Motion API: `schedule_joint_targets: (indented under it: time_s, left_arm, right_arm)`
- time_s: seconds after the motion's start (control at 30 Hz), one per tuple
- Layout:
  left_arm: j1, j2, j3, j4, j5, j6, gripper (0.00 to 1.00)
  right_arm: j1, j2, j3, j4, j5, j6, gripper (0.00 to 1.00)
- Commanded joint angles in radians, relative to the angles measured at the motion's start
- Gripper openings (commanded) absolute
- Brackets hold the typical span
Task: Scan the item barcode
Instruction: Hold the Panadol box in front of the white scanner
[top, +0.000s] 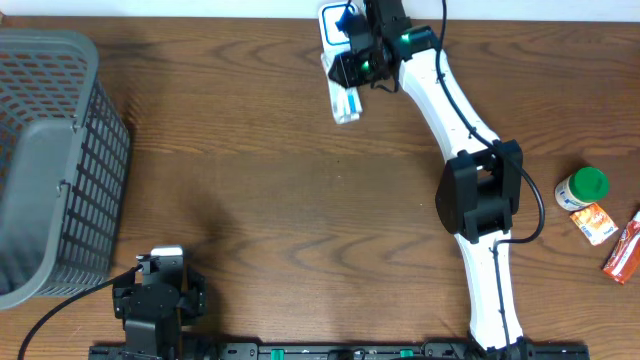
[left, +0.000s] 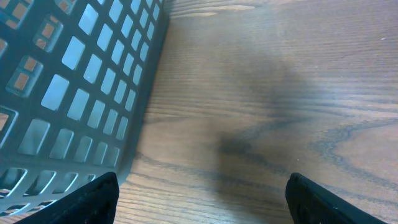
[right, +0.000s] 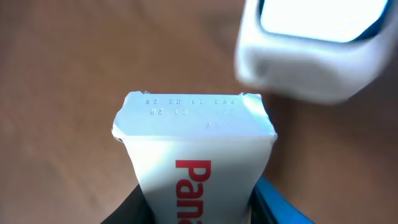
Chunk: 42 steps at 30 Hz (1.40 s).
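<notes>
The white box (top: 345, 104) is hanging short of the scanner's lit window (top: 338, 27). My right gripper should turn its wrist and swing back above the scanner before it puts the box aside.
A white box with red lettering (right: 196, 149) is held in my right gripper (right: 199, 205), which is shut on it, a black finger (right: 127, 211) on one side and a blue-edged one on the other. The box's flat end points toward the white scanner (right: 311, 50), just short of it. From overhead the box (top: 345, 100) hangs below the right gripper (top: 358, 65), beside the white and blue scanner (top: 333, 25) at the table's far edge. No barcode shows on the box. My left gripper (left: 202, 202) is open over bare wood, with nothing between its fingers (left: 81, 202).
A grey mesh basket (top: 50, 160) fills the left side, its wall (left: 74, 81) close to my left gripper (top: 160, 262). At the right edge stand a green-capped bottle (top: 582, 187), an orange packet (top: 595, 222) and a red packet (top: 622, 250).
</notes>
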Motion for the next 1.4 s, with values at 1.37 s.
schedule_joint_targets:
  time_s: [1.37]
  left_arm:
    - [0.003, -0.002, 0.008, -0.002, -0.003, -0.009, 0.86]
  right_arm:
    - [0.181, 0.281, 0.048, 0.955, 0.856, -1.096, 0.17]
